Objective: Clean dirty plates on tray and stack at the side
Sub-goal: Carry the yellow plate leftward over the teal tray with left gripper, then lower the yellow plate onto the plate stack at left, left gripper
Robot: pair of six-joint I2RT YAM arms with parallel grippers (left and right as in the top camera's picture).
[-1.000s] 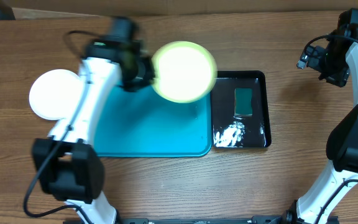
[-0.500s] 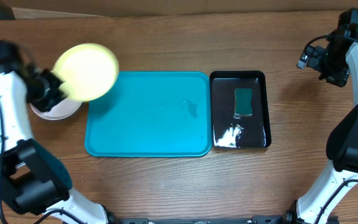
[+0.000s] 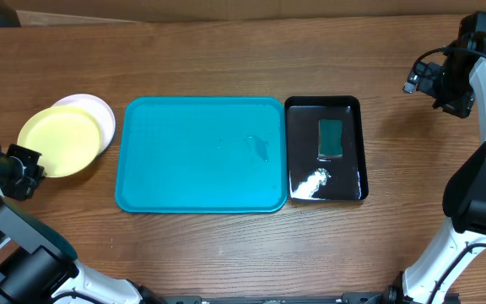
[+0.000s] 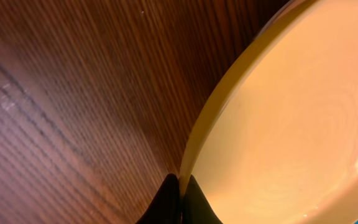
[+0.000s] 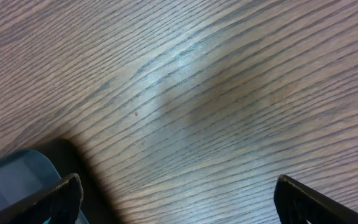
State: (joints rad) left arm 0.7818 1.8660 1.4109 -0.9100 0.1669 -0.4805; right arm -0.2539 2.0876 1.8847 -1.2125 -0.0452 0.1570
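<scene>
The yellow plate (image 3: 58,141) is facing up and overlaps the white plate (image 3: 102,111). My left gripper should go on moving the yellow plate over until the plates' rims line up, and then let go.
The pale yellow-green plate (image 3: 60,142) is at the table's left side, held over a white plate (image 3: 101,111) whose rim peeks out behind it. My left gripper (image 3: 29,166) is shut on the yellow plate's near-left rim. In the left wrist view the two dark fingertips (image 4: 180,182) pinch the plate's edge (image 4: 229,93) above the wood. The turquoise tray (image 3: 201,154) in the middle holds no plates. My right gripper (image 3: 437,89) hovers at the far right with nothing between its fingers, and its jaws stand wide open (image 5: 178,184) over bare wood.
A glossy black tray (image 3: 298,118) sits against the turquoise tray's right side, holding a green sponge (image 3: 330,138), with a white glare of light on its surface (image 3: 310,182). A cardboard edge runs along the back of the table.
My left arm swung the yellow-green plate from above the tray's back edge leftward and now holds it over the white plate. The right arm has not moved.
</scene>
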